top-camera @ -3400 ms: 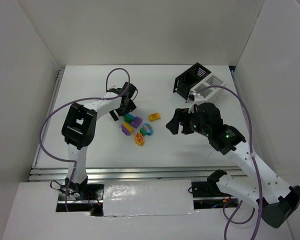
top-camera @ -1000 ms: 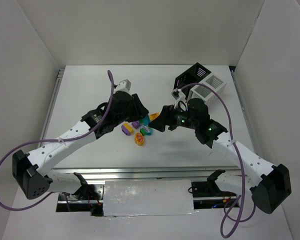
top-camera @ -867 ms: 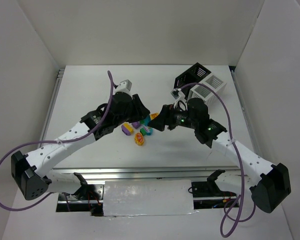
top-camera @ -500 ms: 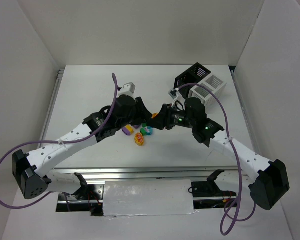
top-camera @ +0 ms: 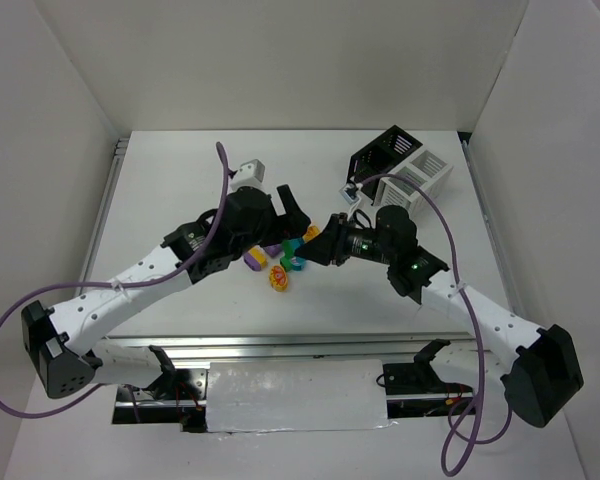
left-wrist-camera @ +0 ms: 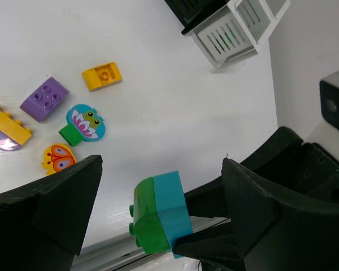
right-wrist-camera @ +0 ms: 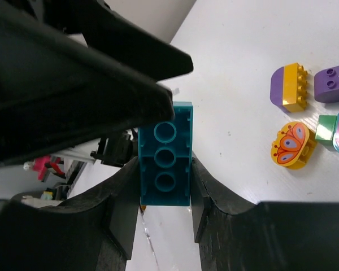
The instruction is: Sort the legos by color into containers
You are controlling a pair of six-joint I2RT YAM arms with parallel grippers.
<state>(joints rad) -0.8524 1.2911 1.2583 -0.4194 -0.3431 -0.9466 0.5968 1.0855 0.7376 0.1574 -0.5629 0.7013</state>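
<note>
The teal brick is attached to the green one (left-wrist-camera: 160, 213), so the robot's left gripper should clamp the green one (left-wrist-camera: 146, 212) before the right gripper regrips and pulls the teal brick.
A teal brick joined to a green one (left-wrist-camera: 158, 214) hangs above the table, and my right gripper (right-wrist-camera: 164, 169) is shut on its teal half (right-wrist-camera: 165, 135). My left gripper (left-wrist-camera: 161, 169) is open, its fingers (left-wrist-camera: 51, 203) wide on either side of the pair without touching it. From above, both grippers meet over the table's middle, left (top-camera: 290, 222) and right (top-camera: 318, 246). On the table lie an orange brick (left-wrist-camera: 101, 76), a purple one (left-wrist-camera: 44, 99), a teal oval on green (left-wrist-camera: 82, 124), a yellow-purple brick (right-wrist-camera: 291, 86) and a red-yellow butterfly oval (right-wrist-camera: 294, 145).
The black bin (top-camera: 378, 155) and the white bin (top-camera: 420, 175) stand side by side at the back right, behind my right arm. White walls close the table in at the back and both sides.
My right gripper has closed on the teal-green pair, and my left gripper, which was shut on it, has opened. Both arms have come close together over the loose bricks.
</note>
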